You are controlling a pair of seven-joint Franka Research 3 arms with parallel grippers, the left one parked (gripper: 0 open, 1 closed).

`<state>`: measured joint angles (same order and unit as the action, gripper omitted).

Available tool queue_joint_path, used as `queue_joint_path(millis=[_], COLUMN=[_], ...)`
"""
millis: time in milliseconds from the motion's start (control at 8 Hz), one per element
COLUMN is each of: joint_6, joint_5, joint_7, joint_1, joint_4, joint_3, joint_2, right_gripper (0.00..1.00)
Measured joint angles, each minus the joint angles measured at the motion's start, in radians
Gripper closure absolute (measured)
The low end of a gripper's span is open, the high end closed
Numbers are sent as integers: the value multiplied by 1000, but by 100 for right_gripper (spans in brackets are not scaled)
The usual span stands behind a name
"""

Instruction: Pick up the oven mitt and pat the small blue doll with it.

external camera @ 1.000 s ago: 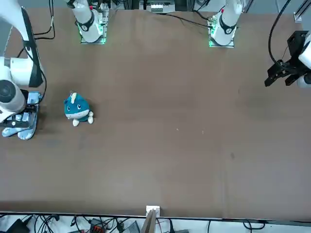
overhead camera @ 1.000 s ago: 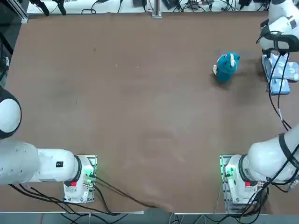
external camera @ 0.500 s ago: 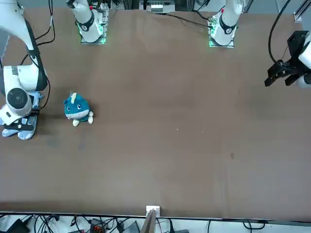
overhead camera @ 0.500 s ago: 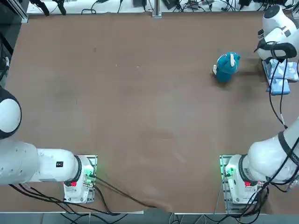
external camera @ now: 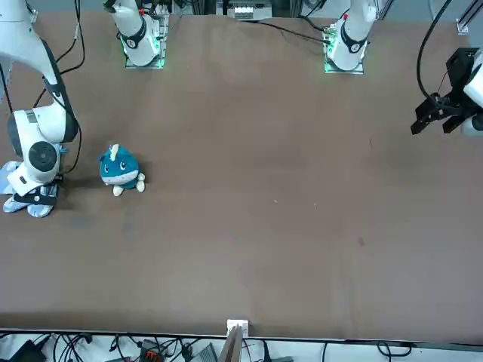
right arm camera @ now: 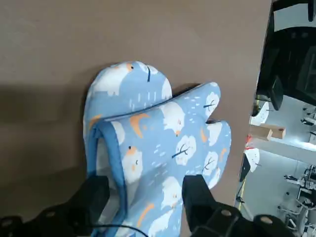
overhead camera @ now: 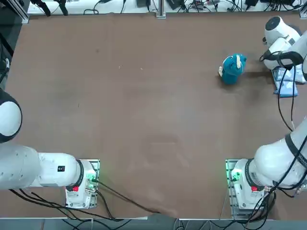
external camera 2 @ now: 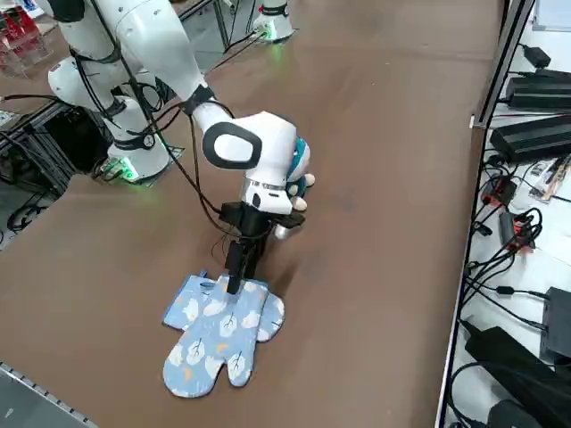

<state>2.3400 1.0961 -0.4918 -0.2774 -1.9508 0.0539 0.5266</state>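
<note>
The oven mitt (right arm camera: 165, 145) should come away alone when I lift it and leave a separate mitt behind, because a rounded end (right arm camera: 126, 89) sticks out under it.
The oven mitt (external camera 2: 219, 334) is light blue with white and orange prints. It lies flat near the table's right edge, its cuff toward the doll. My right gripper (external camera 2: 236, 281) slants down at the cuff end. In the wrist view its fingers (right arm camera: 195, 197) stand open, with the mitt (right arm camera: 158, 133) and its blue-bound cuff opening between them. The small blue doll (overhead camera: 232, 68) stands upright a short way left of the mitt (overhead camera: 284, 88). From the right side the doll (external camera 2: 302, 160) is mostly hidden behind my wrist. The front view shows the doll (external camera: 118, 170) beside the gripper (external camera: 34, 194).
The table's right edge (external camera 2: 89, 392) runs close behind the mitt. Cables and black power boxes (external camera 2: 535, 134) lie beyond the far edge. Bare brown tabletop (overhead camera: 144, 105) stretches left of the doll.
My right wrist has come lower over the mitt's cuff. Mitt and doll have stayed where they were.
</note>
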Motion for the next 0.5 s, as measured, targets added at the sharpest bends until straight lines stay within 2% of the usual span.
queue_joint_path(millis=[375, 500], joint_6=[13, 18], joint_5=[84, 113], joint_7=[-35, -67], joint_1=[-25, -33], joint_4=[0, 0], joint_3=[0, 0], joint_2=[16, 23], right_gripper=[11, 16])
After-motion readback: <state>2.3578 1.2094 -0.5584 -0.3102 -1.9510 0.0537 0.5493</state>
